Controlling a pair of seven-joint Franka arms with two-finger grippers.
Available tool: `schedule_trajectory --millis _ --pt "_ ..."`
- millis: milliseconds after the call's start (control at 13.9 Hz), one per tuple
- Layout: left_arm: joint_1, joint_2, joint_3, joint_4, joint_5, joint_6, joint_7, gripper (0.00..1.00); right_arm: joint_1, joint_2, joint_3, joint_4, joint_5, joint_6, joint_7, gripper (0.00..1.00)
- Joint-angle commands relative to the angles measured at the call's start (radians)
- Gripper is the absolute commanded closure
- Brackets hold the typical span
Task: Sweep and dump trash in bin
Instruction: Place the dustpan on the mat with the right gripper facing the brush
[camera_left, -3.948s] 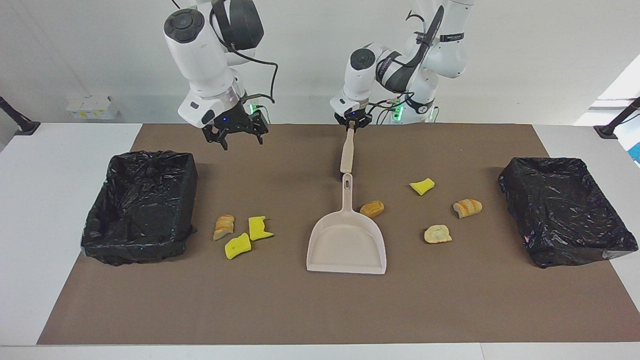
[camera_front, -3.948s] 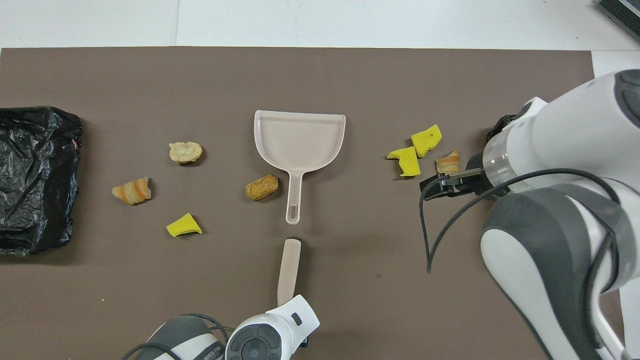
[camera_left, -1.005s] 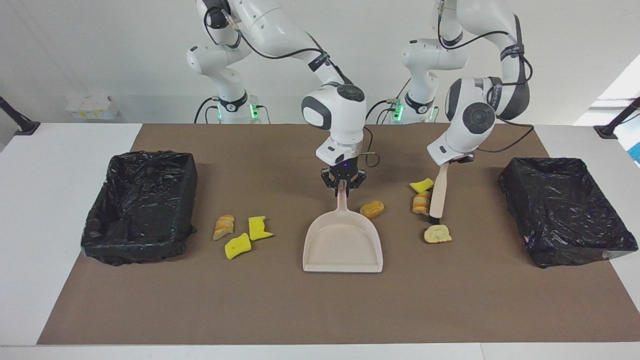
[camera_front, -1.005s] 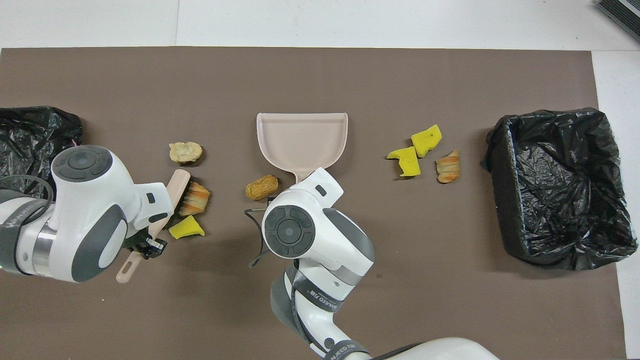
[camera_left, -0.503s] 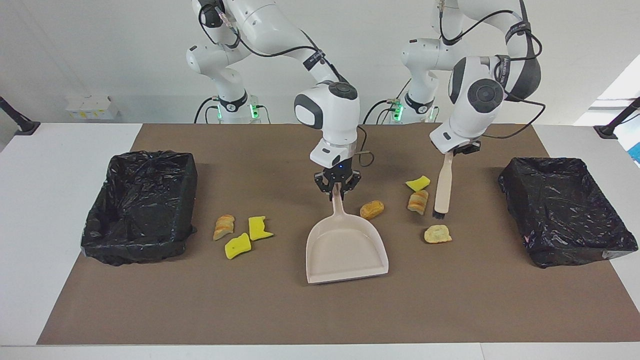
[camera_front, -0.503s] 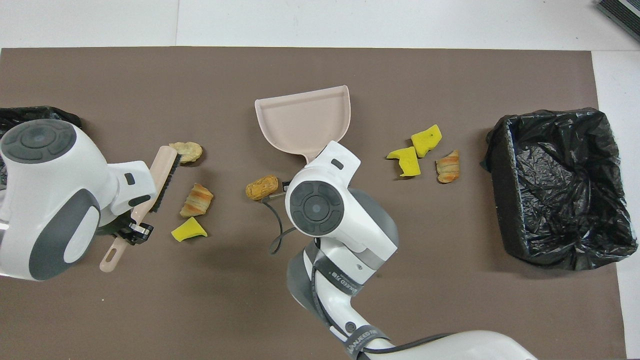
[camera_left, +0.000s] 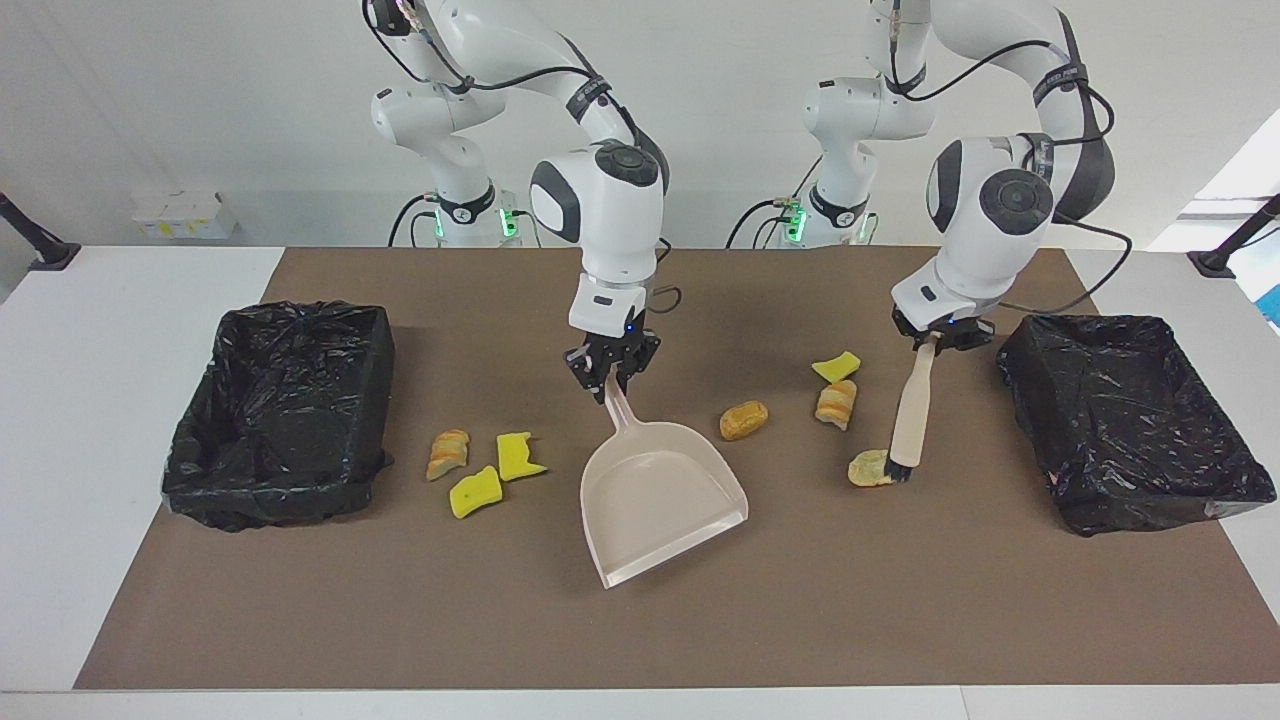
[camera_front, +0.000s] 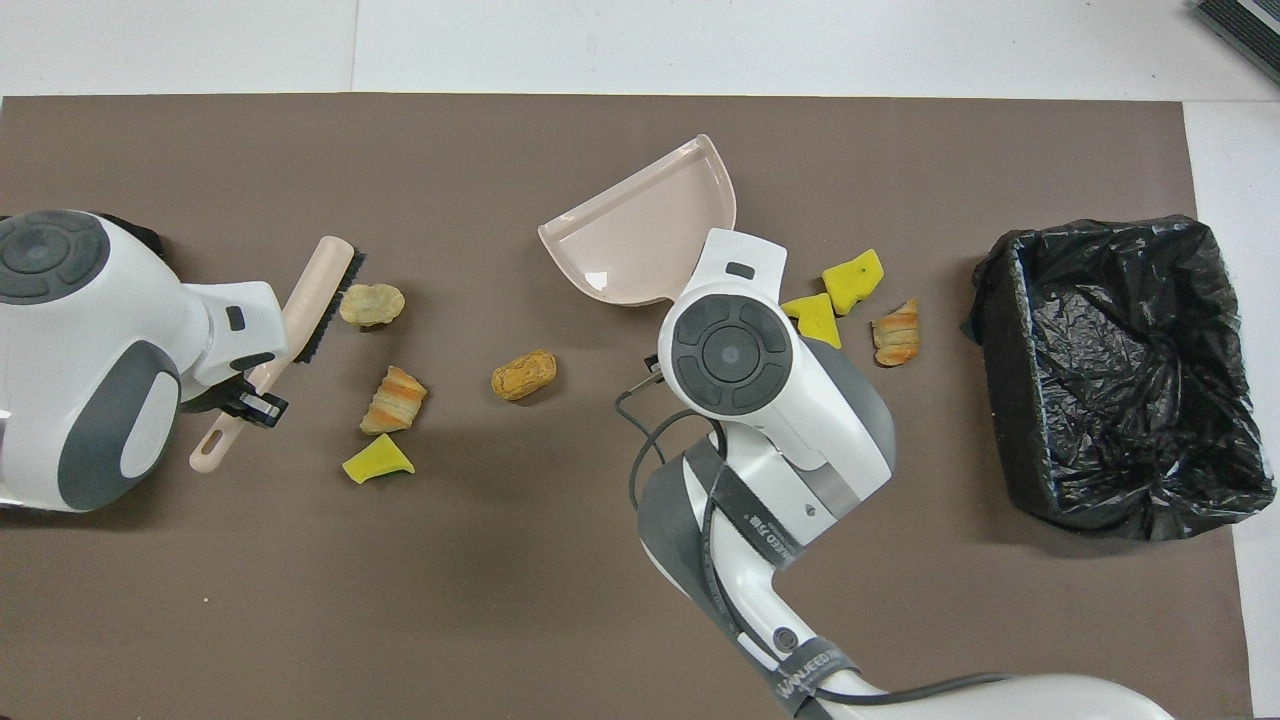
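The dustpan's opening (camera_front: 620, 184) angles past the brown piece (camera_front: 524, 374), so my right gripper should turn it toward the piece while my left gripper sweeps the trash over.
My right gripper (camera_left: 610, 378) is shut on the handle of the beige dustpan (camera_left: 655, 500), whose mouth is slanted toward the left arm's end. My left gripper (camera_left: 937, 340) is shut on the brush (camera_left: 910, 420); its bristles touch a pale scrap (camera_left: 868, 468). Other trash lies near it: a striped piece (camera_left: 836, 403), a yellow chunk (camera_left: 838, 366) and a brown piece (camera_left: 744, 420) beside the pan. Two yellow chunks (camera_left: 517, 455) (camera_left: 475, 492) and a striped piece (camera_left: 447, 453) lie toward the right arm's end. From overhead I see the dustpan (camera_front: 650, 235) and brush (camera_front: 318, 300).
A black-lined bin (camera_left: 285, 410) stands at the right arm's end of the brown mat, and another bin (camera_left: 1130, 420) at the left arm's end. In the overhead view the left arm covers most of the bin under it.
The right arm has swung the dustpan toward its own end of the table and turned its mouth aslant. The left arm has carried the brush past the striped piece and up against the pale scrap.
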Motion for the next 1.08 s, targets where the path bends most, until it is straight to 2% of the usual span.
schedule_trajectory --millis 0,144,215,359,503,790,1005 --pt "0.035 0.129 -0.005 0.099 0.039 0.053 0.072 1.00 -0.063 -0.046 0.010 -0.045 0.080 -0.020 -0.295 1.00" --pt "0.050 0.128 -0.005 0.073 0.068 0.106 0.196 1.00 -0.100 -0.050 0.010 -0.067 0.160 -0.049 -0.541 1.00" --pt "0.048 0.123 -0.005 0.064 0.068 0.105 0.257 1.00 -0.115 -0.055 0.010 -0.067 0.194 -0.105 -0.657 1.00" --pt "0.039 0.094 -0.005 0.015 0.067 0.093 0.272 1.00 -0.138 -0.061 0.010 -0.067 0.211 -0.165 -0.864 1.00" --pt "0.035 0.060 -0.007 -0.037 0.067 0.061 0.269 1.00 -0.128 -0.061 0.010 -0.066 0.211 -0.150 -1.020 1.00" --pt "-0.013 0.014 -0.013 -0.085 0.058 -0.060 0.235 1.00 -0.106 -0.046 0.012 -0.069 0.190 -0.086 -1.150 1.00" --pt "-0.073 -0.012 -0.016 -0.079 0.024 -0.128 0.047 1.00 -0.093 -0.031 0.012 -0.069 0.156 -0.064 -1.166 1.00"
